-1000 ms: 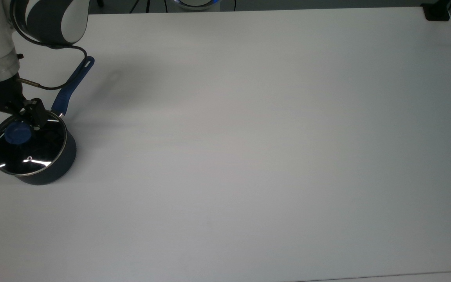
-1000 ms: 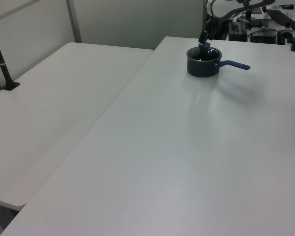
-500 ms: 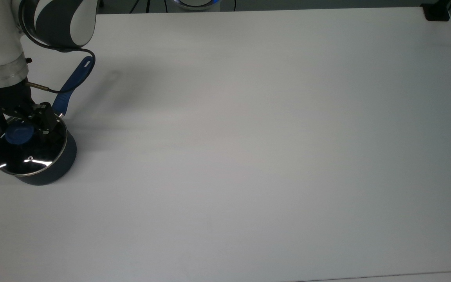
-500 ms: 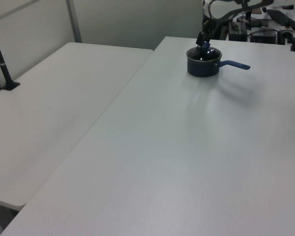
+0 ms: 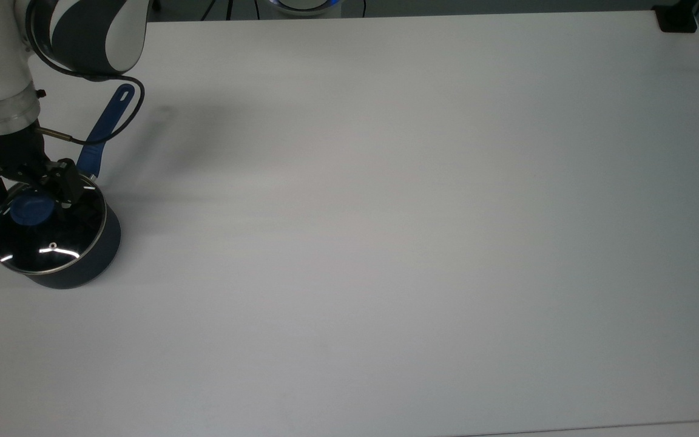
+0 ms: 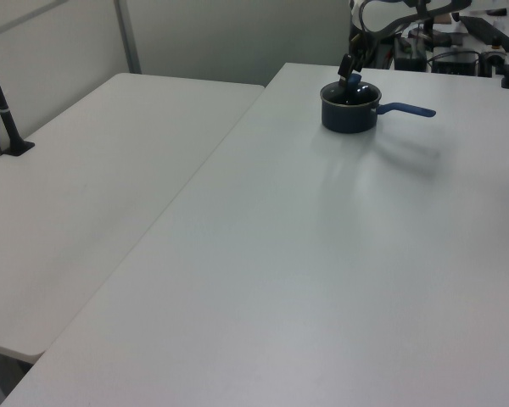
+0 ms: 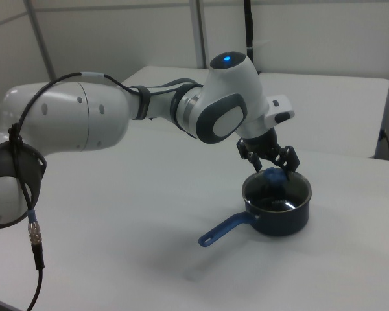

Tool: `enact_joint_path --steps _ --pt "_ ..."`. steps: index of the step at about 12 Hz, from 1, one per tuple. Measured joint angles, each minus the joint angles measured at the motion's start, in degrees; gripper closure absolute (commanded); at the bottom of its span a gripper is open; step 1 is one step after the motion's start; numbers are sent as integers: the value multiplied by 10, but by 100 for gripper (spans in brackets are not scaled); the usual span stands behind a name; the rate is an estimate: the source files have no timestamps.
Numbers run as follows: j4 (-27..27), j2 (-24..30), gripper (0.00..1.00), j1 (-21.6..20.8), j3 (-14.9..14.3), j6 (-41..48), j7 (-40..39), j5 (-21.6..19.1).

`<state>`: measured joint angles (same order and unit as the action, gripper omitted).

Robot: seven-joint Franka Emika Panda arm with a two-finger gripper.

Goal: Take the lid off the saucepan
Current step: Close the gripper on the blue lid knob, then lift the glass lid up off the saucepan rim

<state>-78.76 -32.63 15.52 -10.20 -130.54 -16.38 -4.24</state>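
Note:
The glass lid [image 6: 362, 91] is sitting on the saucepan's rim [image 6: 325, 91]. The lid will come off right away when I lift, and the saucepan will stay standing.
The dark saucepan [image 5: 91, 261] stands at the top view's left edge, its long blue handle [image 5: 104, 130] pointing up and right. The clear glass lid [image 5: 52, 233] sits on it, with a blue knob [image 5: 32, 208] and a small steam hole. My gripper [image 5: 28, 185] is open, lowered over the lid with one finger on each side of the knob. In the right view the gripper [image 7: 270, 162] straddles the knob [image 7: 273, 175] above the saucepan [image 7: 282, 217]. The left view has the saucepan [image 6: 348, 119] at the far end of the table.
The white table [image 5: 386, 212] spreads wide to the top view's right of the pan. A black fixture [image 5: 677, 18] sits at its far right corner. The arm's cable [image 5: 128, 118] loops over the handle. A second table [image 6: 93, 170] with a black post [image 6: 4, 110] lies in the left view's left.
My gripper has shifted slightly at the same height, still straddling the knob. The saucepan has turned slightly, its handle end swinging toward the top view's left.

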Motion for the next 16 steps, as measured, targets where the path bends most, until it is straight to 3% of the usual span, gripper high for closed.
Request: enact_joint_path --steps 1,4,6,16 --pt "0 0 27 0 0 0 0 0" --pt "0 -4 32 0 -1 0 0 0" --pt "0 -5 41 0 -2 0 -1 0" --pt "13 17 41 -2 -2 4 -1 -1"
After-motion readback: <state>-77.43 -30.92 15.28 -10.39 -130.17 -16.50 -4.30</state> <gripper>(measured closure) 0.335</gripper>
